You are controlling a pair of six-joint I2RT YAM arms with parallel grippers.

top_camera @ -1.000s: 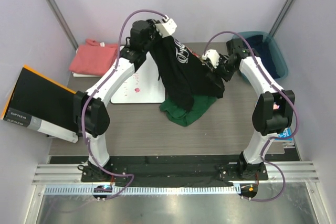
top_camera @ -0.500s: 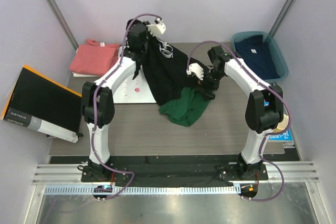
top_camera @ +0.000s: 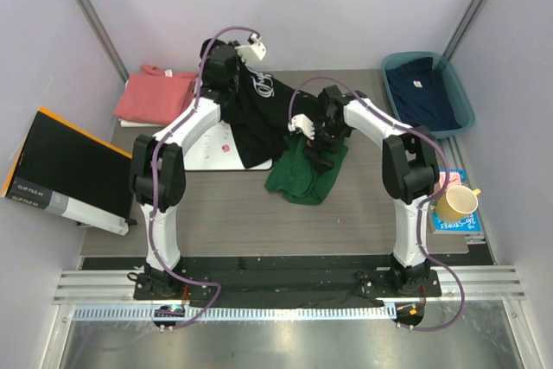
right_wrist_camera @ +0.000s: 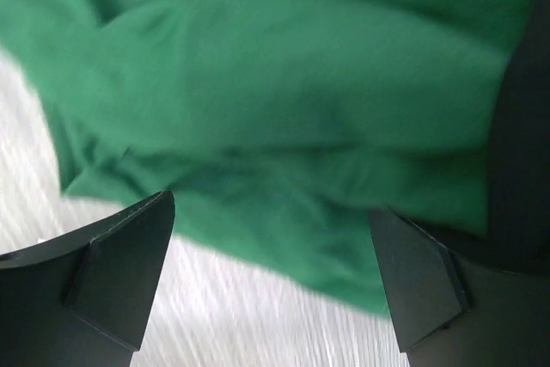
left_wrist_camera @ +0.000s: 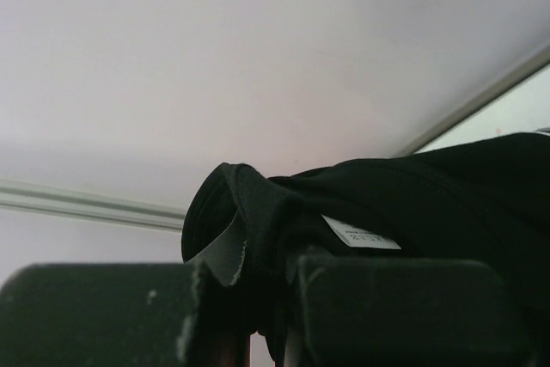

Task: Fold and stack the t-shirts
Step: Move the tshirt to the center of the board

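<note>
The crumpled green t-shirt is up against the black t-shirt in my left gripper. Next, my right gripper places the green t-shirt in the blue bin first.
My left gripper is raised at the back of the table and is shut on the collar of the black t-shirt. The shirt, with white script lettering, hangs from it down onto the white board. In the left wrist view its neck label sits just above my fingers. My right gripper is open and low over a crumpled green t-shirt. In the right wrist view green cloth covers only part of the space between the open jaws of the right gripper, with bare table showing below it. The salmon-pink t-shirt lies folded at the back left.
The white board lies left of centre under the black shirt's hem. A flat black box with an orange edge leans off the left side. A blue bin holding a navy shirt stands back right. A yellow mug rests on a book at the right edge.
My right gripper has swung left across the table, closer to the left arm, and is now open over the green shirt. The black shirt hangs narrower and lower onto the board.
</note>
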